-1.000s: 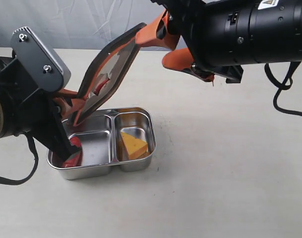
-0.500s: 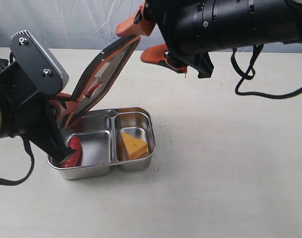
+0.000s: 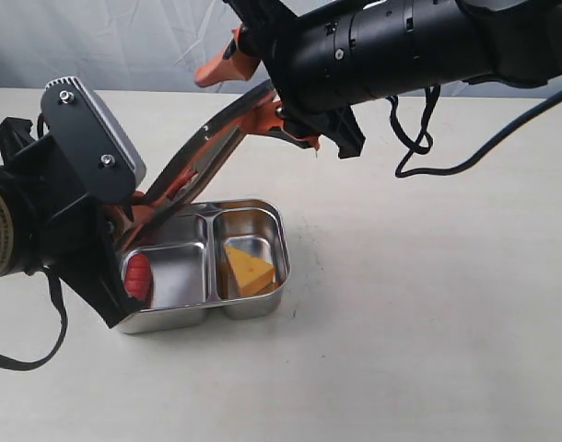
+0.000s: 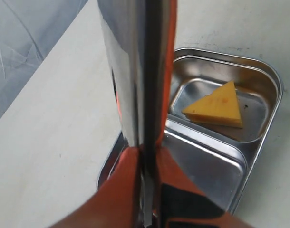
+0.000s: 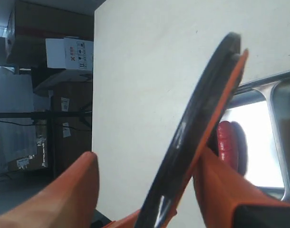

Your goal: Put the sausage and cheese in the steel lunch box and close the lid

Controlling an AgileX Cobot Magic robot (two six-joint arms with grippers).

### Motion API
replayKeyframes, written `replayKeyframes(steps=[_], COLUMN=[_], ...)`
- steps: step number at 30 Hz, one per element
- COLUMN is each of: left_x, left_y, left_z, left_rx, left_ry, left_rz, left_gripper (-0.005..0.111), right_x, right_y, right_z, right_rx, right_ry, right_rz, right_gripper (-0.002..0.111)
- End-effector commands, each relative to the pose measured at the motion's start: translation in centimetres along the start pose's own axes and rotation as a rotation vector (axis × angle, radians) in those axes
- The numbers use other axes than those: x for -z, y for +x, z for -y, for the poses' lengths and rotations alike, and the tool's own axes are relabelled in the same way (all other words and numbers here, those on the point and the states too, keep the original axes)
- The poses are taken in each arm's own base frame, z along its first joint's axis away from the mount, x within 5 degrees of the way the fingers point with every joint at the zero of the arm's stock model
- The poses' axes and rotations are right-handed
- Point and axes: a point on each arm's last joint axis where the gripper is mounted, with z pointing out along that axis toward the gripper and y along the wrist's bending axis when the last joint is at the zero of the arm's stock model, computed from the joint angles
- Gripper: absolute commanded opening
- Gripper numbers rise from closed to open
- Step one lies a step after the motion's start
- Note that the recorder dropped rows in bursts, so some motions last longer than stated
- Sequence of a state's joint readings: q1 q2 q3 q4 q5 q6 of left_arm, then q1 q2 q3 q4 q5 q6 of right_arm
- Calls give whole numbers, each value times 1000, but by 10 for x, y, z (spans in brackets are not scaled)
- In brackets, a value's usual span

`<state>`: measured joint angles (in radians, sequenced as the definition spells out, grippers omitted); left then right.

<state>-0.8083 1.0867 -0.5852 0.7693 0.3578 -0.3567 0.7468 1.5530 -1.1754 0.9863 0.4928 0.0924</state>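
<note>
The dark lid's rim [image 3: 207, 131] is straight between my grippers, so the dark lid will tip down over the box like a stiff plate when I lower it.
The steel lunch box [image 3: 279, 241] sits on the table with the cheese [image 3: 249, 270] in its right compartment and the sausage [image 3: 138, 274] in its left one. The dark lid [image 3: 203, 161] slants up over the box's left side. My left gripper [image 3: 129, 219] is shut on the lid's lower edge. My right gripper [image 3: 249, 97] is open and straddles the lid's upper end. The left wrist view has the lid [image 4: 149, 71] edge-on in my left gripper [image 4: 147, 190], to the left of the cheese [image 4: 216, 107]. The right wrist view shows my right gripper [image 5: 145, 159], the lid [image 5: 202, 104] and the sausage [image 5: 228, 142].
The pale table [image 3: 428, 313] stretches to the right and front of the box. A grey cloth backdrop [image 3: 124, 37] hangs behind. Black cables [image 3: 419, 138] trail from the right arm. Shelving and boxes [image 5: 64, 52] lie beyond the table edge in the right wrist view.
The right arm has swung left and down, so its open fingers now flank the lid's upper end. The lid has tilted lower over the box. The left arm shifted slightly right.
</note>
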Motion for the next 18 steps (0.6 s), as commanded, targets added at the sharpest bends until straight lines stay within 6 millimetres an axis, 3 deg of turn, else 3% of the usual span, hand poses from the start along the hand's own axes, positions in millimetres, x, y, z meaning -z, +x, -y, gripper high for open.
replayKeyframes(steps=[1, 6, 12, 18], left_x=[2, 2, 2, 2], left_y=[-6, -8, -8, -9], left_z=[0, 1, 1, 2], left_rx=[-30, -30, -30, -23], left_ry=[1, 8, 9, 14], left_rz=[43, 62, 65, 71], left_gripper=[0, 0, 0, 0], right_x=[0, 0, -1, 0], right_y=[1, 2, 3, 1], right_z=[-1, -1, 4, 11], right_rx=[4, 11, 81, 211], right_ry=[-4, 0, 44, 119], right_rz=[-23, -35, -50, -47], right_gripper=[56, 47, 1, 0])
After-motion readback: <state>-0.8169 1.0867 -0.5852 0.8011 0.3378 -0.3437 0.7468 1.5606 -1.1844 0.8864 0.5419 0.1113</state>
